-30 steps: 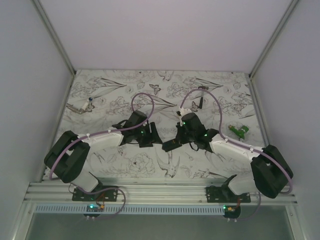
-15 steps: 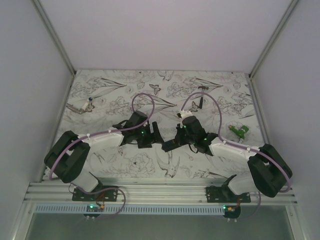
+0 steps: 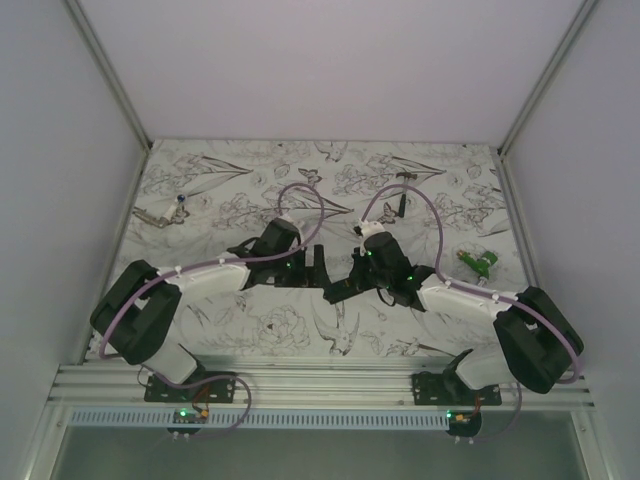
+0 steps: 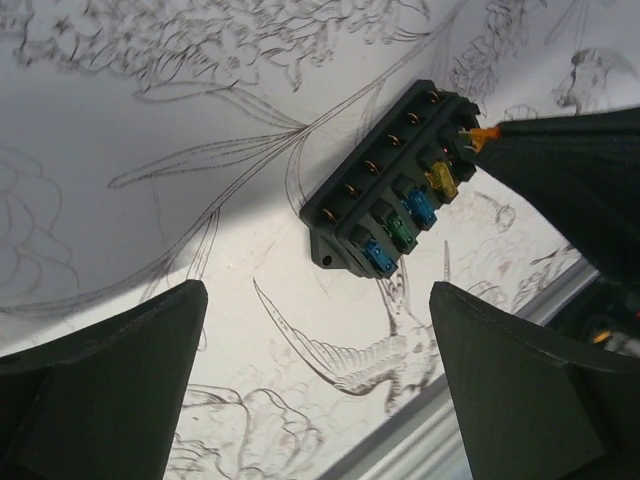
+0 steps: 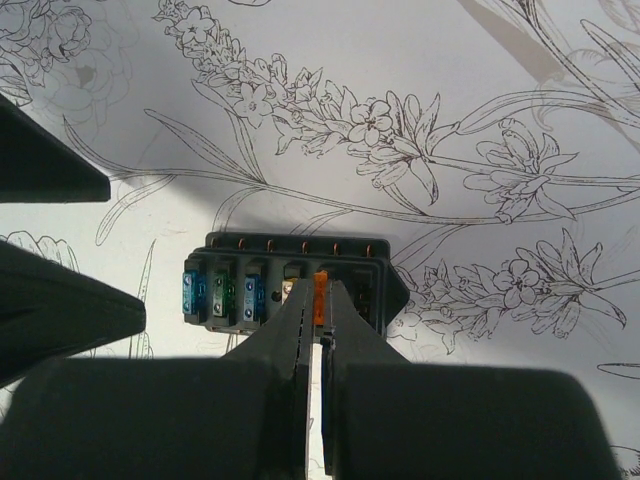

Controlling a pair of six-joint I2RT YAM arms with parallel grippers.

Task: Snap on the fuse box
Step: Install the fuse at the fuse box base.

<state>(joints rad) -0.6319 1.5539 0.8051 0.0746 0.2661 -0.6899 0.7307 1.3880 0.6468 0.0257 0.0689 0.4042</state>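
Note:
I should grip the box's opposite end (image 5: 205, 287) tightly with my left gripper before the fuse goes in, because the fuse box is loose under the orange fuse (image 5: 320, 296) in my right gripper.
The fuse box (image 3: 337, 291) is a small black box lying on the flower-patterned table between the two arms. Its upper face (image 5: 290, 280) shows blue and green fuses in a row of slots. My right gripper (image 5: 320, 302) is shut on a small orange fuse (image 5: 320, 290), held upright at a slot near the box's right end. In the left wrist view the fuse box (image 4: 385, 195) lies ahead of my left gripper (image 4: 318, 295), apart from it. The left gripper (image 3: 318, 262) stands wide open with nothing between its fingers.
A small green object (image 3: 480, 262) lies at the right side of the table. A tiny black-handled hammer (image 3: 393, 209) lies behind the right arm. A small metal tool (image 3: 165, 212) rests at the far left. White walls close in both sides; a metal rail (image 3: 320, 385) runs along the near edge.
The left gripper's jaws have spread wide and the left arm has shifted a little to the right. The right gripper has edged slightly left, still shut on the orange fuse.

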